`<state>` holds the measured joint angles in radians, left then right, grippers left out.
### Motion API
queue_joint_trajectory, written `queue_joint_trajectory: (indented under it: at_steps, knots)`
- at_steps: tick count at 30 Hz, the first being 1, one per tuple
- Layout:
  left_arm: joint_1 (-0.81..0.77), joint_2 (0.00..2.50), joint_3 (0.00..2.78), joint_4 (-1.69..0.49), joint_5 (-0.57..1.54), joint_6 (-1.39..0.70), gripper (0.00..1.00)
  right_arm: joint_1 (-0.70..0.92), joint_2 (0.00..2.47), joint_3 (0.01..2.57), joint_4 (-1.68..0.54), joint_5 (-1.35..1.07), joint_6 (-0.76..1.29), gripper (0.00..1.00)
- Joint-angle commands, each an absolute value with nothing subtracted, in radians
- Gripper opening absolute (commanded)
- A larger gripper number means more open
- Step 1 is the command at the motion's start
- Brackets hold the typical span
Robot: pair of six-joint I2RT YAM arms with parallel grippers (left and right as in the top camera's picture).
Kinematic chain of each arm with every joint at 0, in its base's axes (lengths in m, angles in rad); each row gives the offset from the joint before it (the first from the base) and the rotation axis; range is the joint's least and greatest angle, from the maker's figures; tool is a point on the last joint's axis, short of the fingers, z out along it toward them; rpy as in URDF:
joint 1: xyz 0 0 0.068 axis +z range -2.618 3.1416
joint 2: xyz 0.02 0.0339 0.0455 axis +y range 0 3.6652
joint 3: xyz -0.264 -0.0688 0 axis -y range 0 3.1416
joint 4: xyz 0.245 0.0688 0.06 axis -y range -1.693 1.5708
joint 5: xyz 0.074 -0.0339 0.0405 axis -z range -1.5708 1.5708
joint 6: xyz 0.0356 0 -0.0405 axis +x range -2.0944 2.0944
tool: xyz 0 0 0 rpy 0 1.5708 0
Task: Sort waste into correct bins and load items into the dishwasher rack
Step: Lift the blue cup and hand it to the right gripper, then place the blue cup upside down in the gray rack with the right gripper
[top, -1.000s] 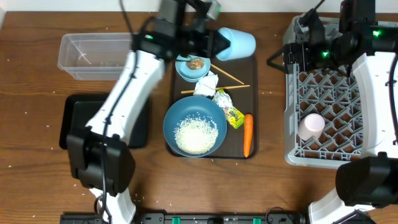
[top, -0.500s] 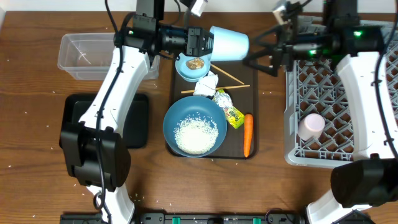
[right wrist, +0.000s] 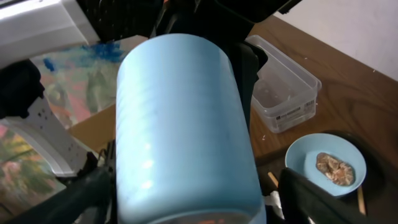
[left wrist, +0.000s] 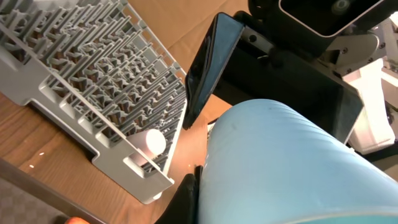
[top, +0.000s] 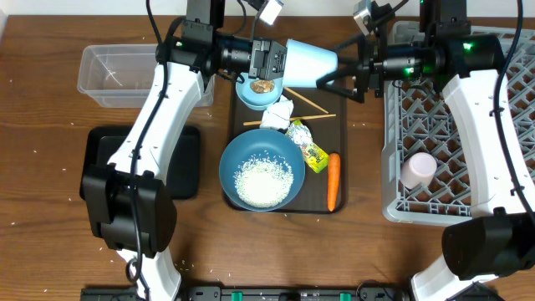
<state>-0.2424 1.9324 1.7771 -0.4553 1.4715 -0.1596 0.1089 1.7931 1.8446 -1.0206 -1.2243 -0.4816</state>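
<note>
The light blue cup [top: 308,64] is in my left gripper, short of the grey rack, so my right gripper should take it and lay it down behind the pinkish cup.
My left gripper [top: 280,60] is shut on the light blue cup [top: 311,62] and holds it on its side above the back of the brown serving tray [top: 337,125]. My right gripper [top: 349,73] is open, with its fingers astride the cup's far end [right wrist: 186,124]. The small light blue bowl [top: 251,94] holds the brown lump [top: 264,84]. The large blue bowl [top: 230,163] holds rice [top: 263,180]. The tissue [top: 277,113], wrapper [top: 311,152], carrot [top: 333,180] and chopsticks [top: 305,104] lie on the tray. The pinkish cup [top: 418,170] lies in the grey rack [top: 510,125].
The clear tub [top: 125,75] stands at the back left, and the black tray [top: 100,159] lies in front of it, partly under my left arm. A few rice grains are scattered on the wooden table.
My right arm swung left from over the rack to the cup, and its open fingers now flank it. My left gripper shifted the cup slightly left.
</note>
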Motion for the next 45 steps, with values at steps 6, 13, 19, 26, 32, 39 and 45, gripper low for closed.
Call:
queue_joint_trajectory:
  at_steps: [6, 13, 19, 26, 32, 39, 45]
  knots:
    - [-0.249, 1.942, 1.77, -0.451, 1.51, -0.146, 0.06, 0.145, 1.814, 1.843, -1.0, -1.266, -0.495, 0.63]
    - [-0.248, 1.942, 1.769, -0.451, 1.51, -0.146, 0.06, 0.144, 1.814, 1.843, -0.998, -1.272, -0.495, 0.43]
    - [-0.248, 1.942, 1.769, -0.451, 1.509, -0.146, 0.24, 0.139, 1.814, 1.843, -0.998, -1.269, -0.495, 0.36]
    - [-0.244, 1.942, 1.769, -0.455, 1.507, -0.146, 0.39, 0.067, 1.814, 1.843, -1.015, -1.232, -0.483, 0.36]
    - [-0.236, 1.942, 1.769, -0.455, 1.506, -0.146, 0.41, -0.051, 1.814, 1.843, -1.076, -1.15, -0.483, 0.35]
    - [-0.234, 1.942, 1.769, -0.473, 1.39, -0.146, 0.42, -0.17, 1.813, 1.843, -1.093, -0.92, -0.274, 0.36]
    - [-0.234, 1.942, 1.769, -0.625, 1.049, -0.146, 0.42, -0.199, 1.79, 1.846, -1.154, -0.542, -0.042, 0.36]
